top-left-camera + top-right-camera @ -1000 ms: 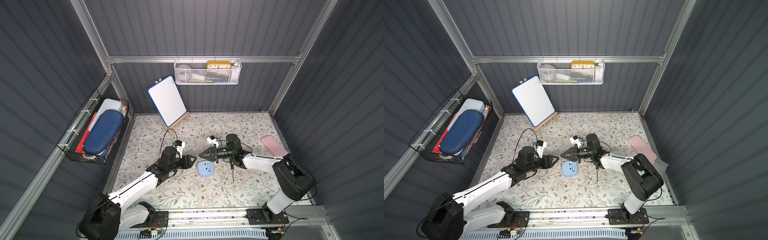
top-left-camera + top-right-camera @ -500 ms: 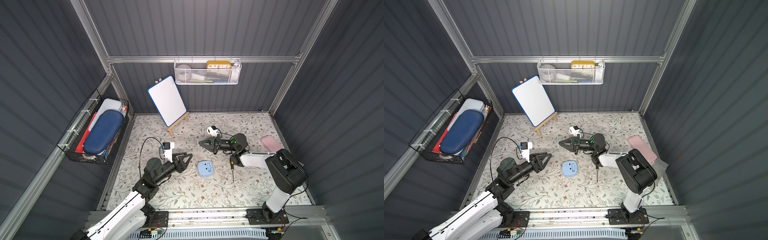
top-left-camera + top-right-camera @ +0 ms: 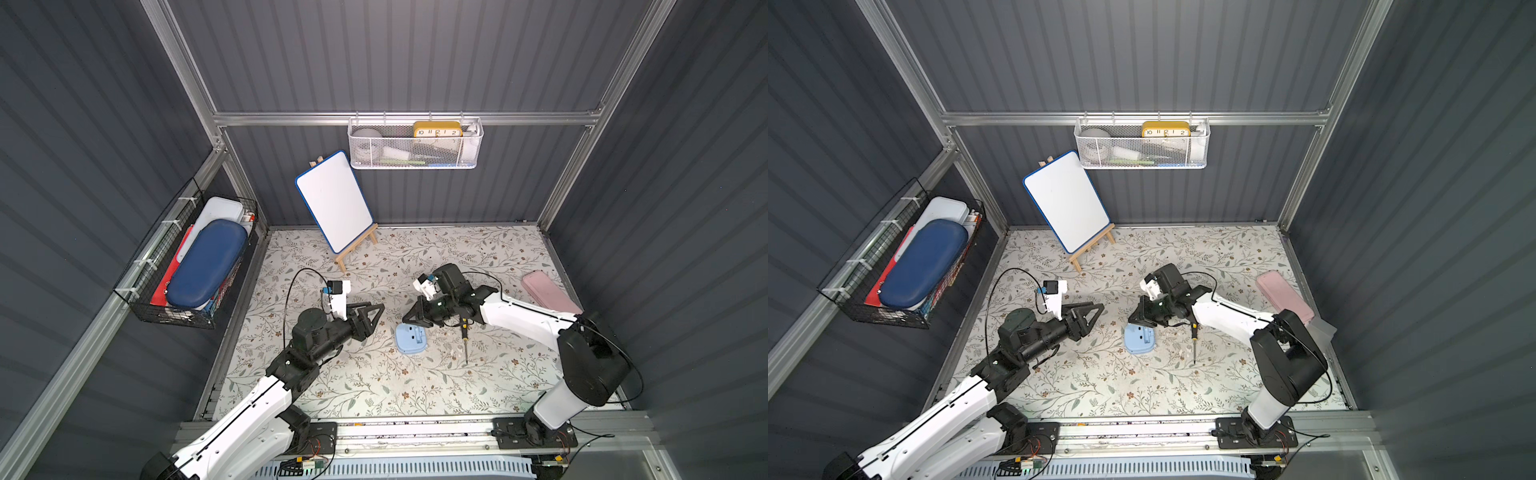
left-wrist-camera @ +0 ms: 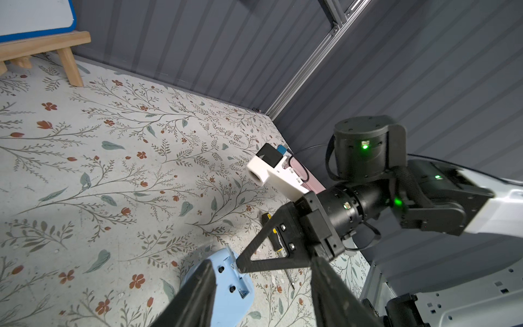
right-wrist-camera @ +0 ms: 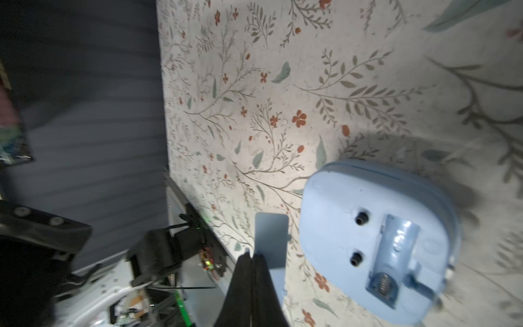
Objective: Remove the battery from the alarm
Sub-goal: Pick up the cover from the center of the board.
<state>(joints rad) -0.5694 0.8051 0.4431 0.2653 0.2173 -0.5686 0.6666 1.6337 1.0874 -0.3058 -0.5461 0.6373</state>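
The light-blue cover piece [image 5: 271, 234] pokes end-on from my right gripper, slanted to the alarm's battery compartment, so I should first pass it to my left gripper's open fingers [image 3: 379, 315].
The alarm [image 3: 410, 338] [image 3: 1139, 338] lies face down on the floral table, its blue back up. Its battery compartment [image 5: 393, 254] stands uncovered, showing a spring and a bare blue trough. No battery is in view. My right gripper [image 3: 405, 322] [image 5: 252, 256] hovers at the alarm's far edge, shut on a thin flat light-blue cover piece [image 5: 271, 240] that sticks out past the tips. My left gripper [image 3: 376, 316] [image 4: 261, 262] hangs open just left of the alarm [image 4: 226, 294], with nothing between its fingers.
A yellow-and-black screwdriver [image 3: 464, 338] lies right of the alarm. A pink case [image 3: 548, 291] sits at the right wall, and a whiteboard on an easel [image 3: 334, 201] at the back. Wire baskets hang on the back wall [image 3: 415, 143] and left wall [image 3: 191, 266].
The right gripper drew back toward the rear of the table, then came forward and down again to the alarm's far edge. The left gripper rose and stayed open.
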